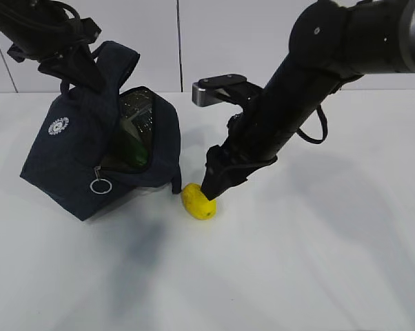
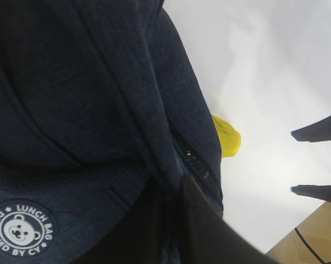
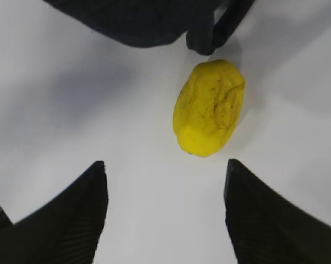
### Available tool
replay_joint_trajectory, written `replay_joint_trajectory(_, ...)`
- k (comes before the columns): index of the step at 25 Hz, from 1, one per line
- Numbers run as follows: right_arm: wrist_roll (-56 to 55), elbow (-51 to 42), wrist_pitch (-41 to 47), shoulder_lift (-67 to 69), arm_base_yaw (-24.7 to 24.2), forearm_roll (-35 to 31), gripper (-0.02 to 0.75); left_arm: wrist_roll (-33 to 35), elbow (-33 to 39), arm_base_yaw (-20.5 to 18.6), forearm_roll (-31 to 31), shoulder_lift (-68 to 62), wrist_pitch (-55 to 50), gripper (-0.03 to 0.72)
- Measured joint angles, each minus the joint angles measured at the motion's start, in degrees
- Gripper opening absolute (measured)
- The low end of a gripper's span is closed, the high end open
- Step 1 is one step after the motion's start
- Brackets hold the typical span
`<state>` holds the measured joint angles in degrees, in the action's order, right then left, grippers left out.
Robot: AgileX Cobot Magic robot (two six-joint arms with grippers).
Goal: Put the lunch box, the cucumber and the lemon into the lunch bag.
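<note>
The yellow lemon (image 1: 198, 201) will sit on the cucumber and stay in sight when I lower it in, because green (image 1: 134, 143) fills the lunch bag's wide opening low down.
The navy lunch bag (image 1: 83, 158) leans tilted on the white table, its zipped mouth gaping to the right. My left gripper (image 1: 87, 72) is shut on the bag's handle fabric (image 2: 174, 192) and holds it up. Inside the mouth shows the glassy lunch box (image 1: 137, 117) with green below it; I cannot tell the cucumber apart in there. The yellow lemon (image 1: 198, 202) lies on the table just outside the bag's lower right corner. My right gripper (image 1: 211, 192) hovers right over the lemon, open, the lemon (image 3: 209, 107) just ahead of its fingertips (image 3: 94, 181) and untouched.
A silver ring pull (image 1: 100, 186) hangs at the bag's front. A bag strap (image 3: 215, 27) rests close behind the lemon. The white table (image 1: 318, 262) stretches right and forward; a wooden edge (image 2: 314, 236) shows beyond it in the left wrist view.
</note>
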<state>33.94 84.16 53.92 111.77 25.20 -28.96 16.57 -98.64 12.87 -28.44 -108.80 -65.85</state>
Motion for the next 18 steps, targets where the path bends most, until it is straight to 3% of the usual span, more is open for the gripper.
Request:
replay_joint_trajectory(7, 0.3, -1.4, -9.5, 1.4, 3.6, 4.6, 0.494, 0.0, 0.0, 0.0, 0.0, 0.0, -0.2, 0.015)
replay_joint_trajectory(18, 1.5, 3.5, -12.3, 9.9, 3.6, 5.8, 0.494, 0.1, 0.0, 0.0, 0.0, 0.0, -0.3, 0.015)
